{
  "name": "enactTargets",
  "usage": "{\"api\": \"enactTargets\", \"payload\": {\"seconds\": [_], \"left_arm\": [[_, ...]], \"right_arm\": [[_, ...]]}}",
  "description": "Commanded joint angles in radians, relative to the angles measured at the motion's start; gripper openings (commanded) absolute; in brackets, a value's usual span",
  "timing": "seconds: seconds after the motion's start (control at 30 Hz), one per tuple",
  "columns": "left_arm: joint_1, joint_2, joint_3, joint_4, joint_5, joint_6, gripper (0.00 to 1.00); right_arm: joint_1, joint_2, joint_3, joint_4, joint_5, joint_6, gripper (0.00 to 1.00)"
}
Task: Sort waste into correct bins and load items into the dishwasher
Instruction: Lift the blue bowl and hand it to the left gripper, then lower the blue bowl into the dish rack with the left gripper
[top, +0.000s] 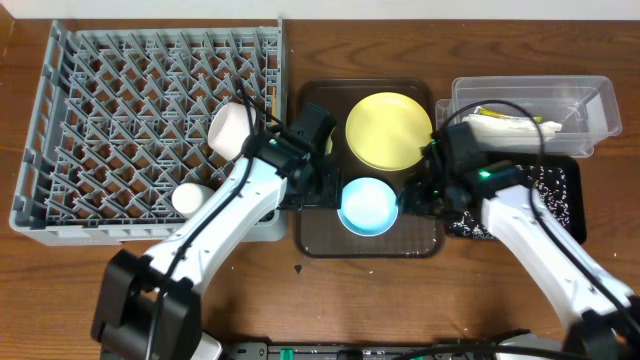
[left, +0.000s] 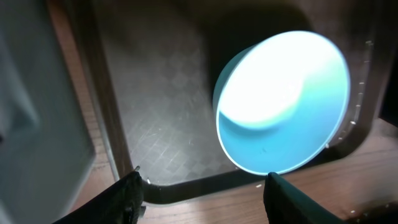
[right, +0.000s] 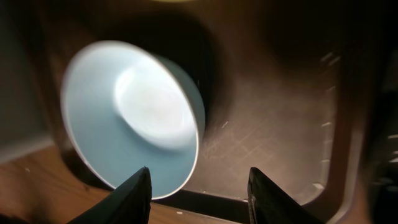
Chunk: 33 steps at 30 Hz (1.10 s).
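My left gripper should take the bowl while my right gripper backs off, because the dish rack stands on my left gripper's side of the light blue bowl.
The light blue bowl sits on the brown serving tray, in front of the yellow plate. My left gripper is open and empty just left of the bowl; the left wrist view shows the bowl ahead of its fingers. My right gripper is open and empty just right of the bowl, which also shows in the right wrist view beyond its fingers. A white bowl and a small white cup are in the grey dish rack. I cannot make out the chopsticks.
The clear tub at the back right holds white paper and a green-yellow wrapper. The black tray in front of it holds whitish scraps. The rack's wall stands close to the left of the serving tray.
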Motion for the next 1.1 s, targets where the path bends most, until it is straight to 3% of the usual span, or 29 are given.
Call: {"api": "enactTargets", "payload": {"seconds": [0.0,0.37,0.4,0.57,0.8,0.9,1.07], "left_arm": [[-0.024,0.062,0.006,0.013,0.030,-0.003,0.63],[-0.061,0.259,0.006,0.150,0.026,-0.003,0.61],[-0.061,0.277,0.006,0.162,0.029,-0.003,0.57],[-0.061,0.337,0.007,0.213,0.037,-0.003,0.09],[-0.042,0.154,0.039,0.142,0.023,-0.002,0.07],[-0.007,0.005,0.062,0.086,-0.100,0.011,0.08],[0.068,-0.220,0.063,-0.013,-0.591,0.064,0.07]], "right_arm": [[-0.059,-0.122,0.002,-0.003,0.013,-0.048,0.51],[-0.167,-0.380,0.002,-0.002,0.013,-0.048,0.56],[-0.167,-0.389,0.002,-0.002,0.013,-0.048,0.57],[-0.167,-0.398,0.002,-0.002,0.013,-0.048,0.57],[-0.167,-0.398,0.002,-0.002,0.013,-0.048,0.58],[-0.167,-0.397,0.002,-0.002,0.013,-0.048,0.58],[-0.167,-0.397,0.002,-0.002,0.014,-0.048,0.59]]}}
